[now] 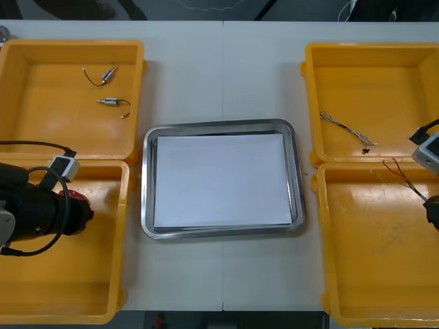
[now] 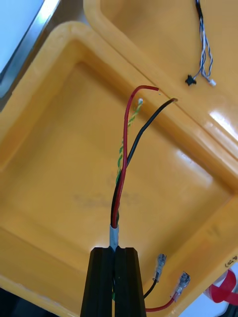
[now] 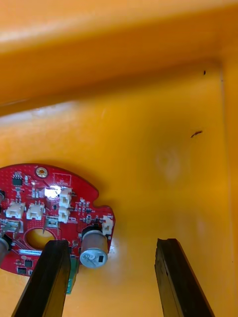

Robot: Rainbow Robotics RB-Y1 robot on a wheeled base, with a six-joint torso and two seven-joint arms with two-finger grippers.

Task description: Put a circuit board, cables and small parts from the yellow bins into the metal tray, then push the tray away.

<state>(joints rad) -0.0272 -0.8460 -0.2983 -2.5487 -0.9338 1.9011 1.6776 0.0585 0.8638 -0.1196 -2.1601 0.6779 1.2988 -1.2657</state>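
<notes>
The grey cylinder part (image 3: 94,248) is fixed close to the red circuit board's edge, so the whole board (image 3: 50,214) will come up with that cylinder when the robot lifts it.
A round red circuit board (image 3: 44,213) lies on the floor of the near left yellow bin (image 1: 103,274). My left gripper (image 3: 110,242) hangs open just above it, one finger (image 3: 47,277) over the board's edge and the other finger (image 3: 181,277) over bare bin floor. In the front view this gripper (image 1: 81,211) covers most of the board (image 1: 74,195). My right gripper (image 2: 116,250) is shut on the red and yellow cable (image 2: 124,163), which also has a black strand, above the near right bin (image 1: 370,260). The metal tray (image 1: 148,205), white inside, sits between the bins.
The far left bin (image 1: 41,68) holds two small metal parts (image 1: 108,74) (image 1: 110,103) with black cables. A twisted blue and white cable (image 1: 346,129) lies in the far right bin (image 1: 384,75); it also appears beyond the held cable (image 2: 204,49).
</notes>
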